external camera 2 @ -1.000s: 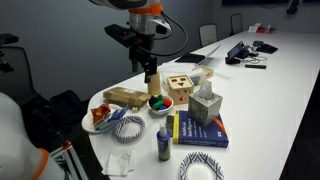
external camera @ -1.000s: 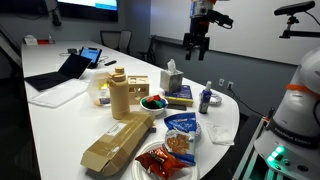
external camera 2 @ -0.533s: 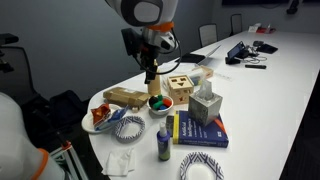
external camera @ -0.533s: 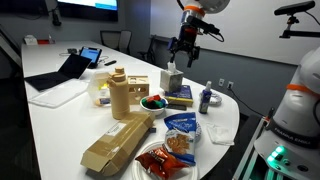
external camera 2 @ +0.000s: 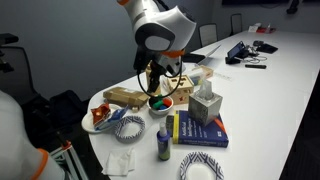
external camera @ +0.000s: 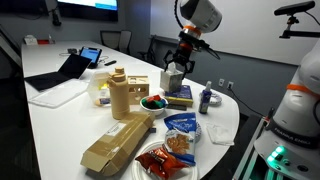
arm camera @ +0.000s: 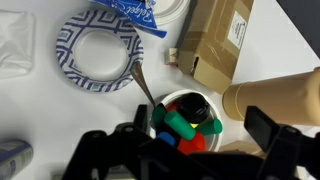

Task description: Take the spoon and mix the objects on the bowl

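The spoon sticks out (arm camera: 150,97) past the bowl's rim, with its narrow way in line with my gripper's fingers. My gripper should keep going down until its fingers are on both sides of the spoon's handle (arm camera: 140,77).
The small round bowl (arm camera: 205,128) holds red, green and blue rounded pieces (arm camera: 178,124) and a black round piece. It also shows in both exterior views (external camera: 152,102) (external camera 2: 160,103). The spoon (arm camera: 143,85) leans on the bowl's rim, its thin metal handle pointing up-left over the table. My gripper (arm camera: 185,150) hangs open directly above the bowl, one finger on each side and nothing between them. In the exterior views the gripper (external camera: 172,72) (external camera 2: 156,80) is well above the bowl, next to the tissue box (external camera: 172,78).
A blue-patterned paper plate (arm camera: 100,55), a cardboard box (arm camera: 215,40) and a tan water bottle crowd the bowl. A book (external camera: 180,97), a blue bottle (external camera: 206,98), a snack bag (external camera: 182,130) and an orange-red chip bag on a white plate stand nearby.
The arm has come down but is still well above the bowl. The gripper stays open and the objects have not moved.
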You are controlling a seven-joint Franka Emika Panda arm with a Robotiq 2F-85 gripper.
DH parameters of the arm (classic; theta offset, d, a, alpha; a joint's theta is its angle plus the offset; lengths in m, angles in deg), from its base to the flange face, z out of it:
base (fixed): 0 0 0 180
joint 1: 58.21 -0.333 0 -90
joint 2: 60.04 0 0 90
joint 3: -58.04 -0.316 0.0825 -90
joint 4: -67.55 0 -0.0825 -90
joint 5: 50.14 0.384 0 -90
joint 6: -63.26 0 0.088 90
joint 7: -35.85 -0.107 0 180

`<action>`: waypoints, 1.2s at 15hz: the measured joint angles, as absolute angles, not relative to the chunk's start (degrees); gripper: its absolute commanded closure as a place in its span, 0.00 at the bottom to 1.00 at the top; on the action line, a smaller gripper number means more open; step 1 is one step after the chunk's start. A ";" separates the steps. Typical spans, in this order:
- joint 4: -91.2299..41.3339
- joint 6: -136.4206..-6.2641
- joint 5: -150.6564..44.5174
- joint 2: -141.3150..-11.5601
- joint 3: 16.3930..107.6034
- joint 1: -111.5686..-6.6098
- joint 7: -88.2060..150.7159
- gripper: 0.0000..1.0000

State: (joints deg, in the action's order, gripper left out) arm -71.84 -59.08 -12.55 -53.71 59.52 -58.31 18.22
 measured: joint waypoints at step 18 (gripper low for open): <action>-73.76 -57.82 -2.90 -66.32 59.42 -58.26 11.96 0.00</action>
